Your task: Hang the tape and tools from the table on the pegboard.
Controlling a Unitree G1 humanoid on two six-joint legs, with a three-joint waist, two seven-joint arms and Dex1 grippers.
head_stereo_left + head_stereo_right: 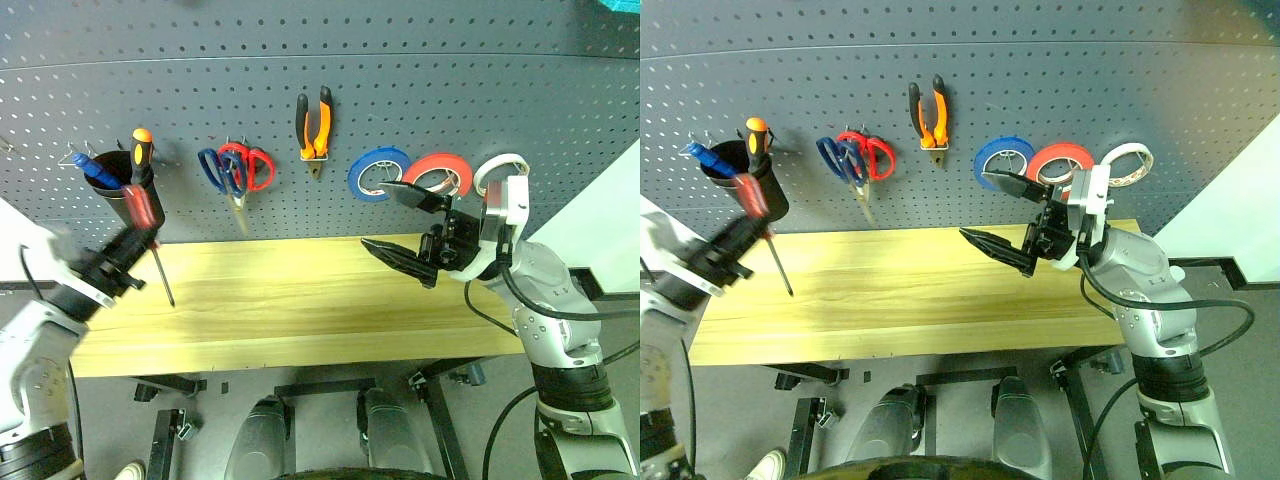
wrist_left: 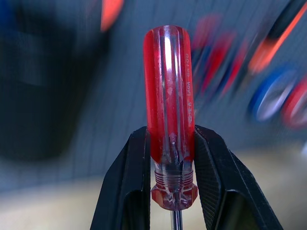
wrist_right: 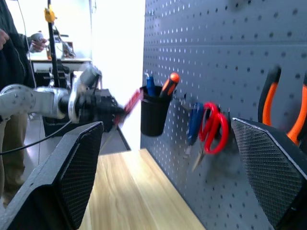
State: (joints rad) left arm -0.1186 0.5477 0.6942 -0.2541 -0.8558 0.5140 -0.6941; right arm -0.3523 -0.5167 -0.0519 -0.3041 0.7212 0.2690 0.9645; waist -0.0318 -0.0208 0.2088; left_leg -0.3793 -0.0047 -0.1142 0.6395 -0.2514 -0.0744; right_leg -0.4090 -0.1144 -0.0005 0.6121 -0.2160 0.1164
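The slim screwdriver's tip (image 1: 172, 303) is hanging lower than the black cup's rim, so next my left gripper raises the screwdriver clear and then lowers it tip first into the cup's opening (image 1: 117, 167).
My left gripper (image 1: 128, 243) is shut on the slim screwdriver (image 1: 143, 209), held above the left end of the table (image 1: 300, 290). Its clear red handle (image 2: 169, 96) points up toward the black cup (image 1: 128, 188), and its shaft slants down. On the pegboard (image 1: 420, 80) hang the dark blue-handled scissors (image 1: 214, 168), the orange-and-black pliers (image 1: 314, 124) and the red-orange tape (image 1: 442, 174). My right gripper (image 1: 386, 217) stands open and empty in front of the tape rolls, above the table's right part.
The black cup holds an orange-and-black screwdriver (image 1: 141, 150) and a blue item. Red-handled scissors (image 1: 255, 167) overlap the blue ones. A blue roll (image 1: 375, 172) and a white roll (image 1: 499, 170) flank the red-orange tape. A person (image 3: 10, 52) stands beyond the table's left end.
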